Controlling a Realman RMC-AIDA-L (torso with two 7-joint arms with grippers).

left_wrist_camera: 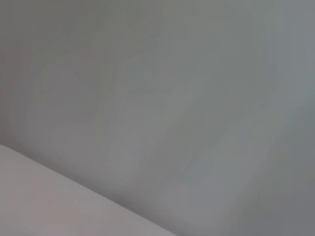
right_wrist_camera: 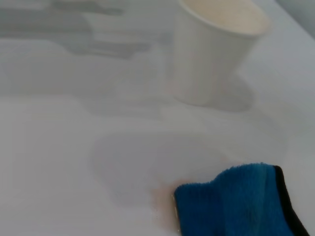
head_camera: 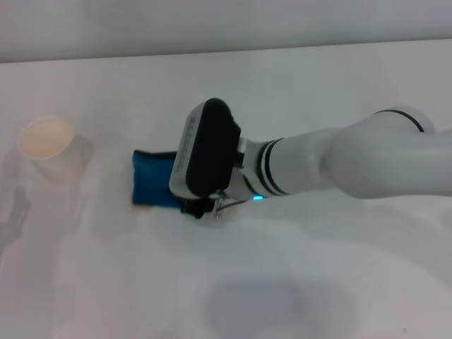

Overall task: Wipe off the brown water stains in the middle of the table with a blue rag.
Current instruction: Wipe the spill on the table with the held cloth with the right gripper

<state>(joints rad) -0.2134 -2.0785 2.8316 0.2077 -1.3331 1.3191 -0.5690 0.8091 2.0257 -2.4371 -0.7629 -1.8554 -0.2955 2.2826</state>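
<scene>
A tan stain can be seen along the blue rag's near edge [right_wrist_camera: 166, 204], so next my right gripper pulls the rag back from the cup and wipes it closer over the stain.
The blue rag [head_camera: 150, 178] lies on the white table [head_camera: 304, 78] near its middle, partly covered by my right arm's wrist housing. My right gripper [head_camera: 200, 207] reaches in from the right and sits down on the rag's near right corner. In the right wrist view the blue rag [right_wrist_camera: 236, 204] shows its black edge trim, with a faint tan trace of the brown water stains [right_wrist_camera: 162, 202] on the table [right_wrist_camera: 59, 162] beside its edge. A thin tan smear [head_camera: 144, 206] also shows at the rag's lower left corner. My left gripper is out of view.
A cream paper cup [head_camera: 46, 139] stands upright to the left of the rag, also seen in the right wrist view as the cup [right_wrist_camera: 216, 49]. The left wrist view shows only a blank grey surface.
</scene>
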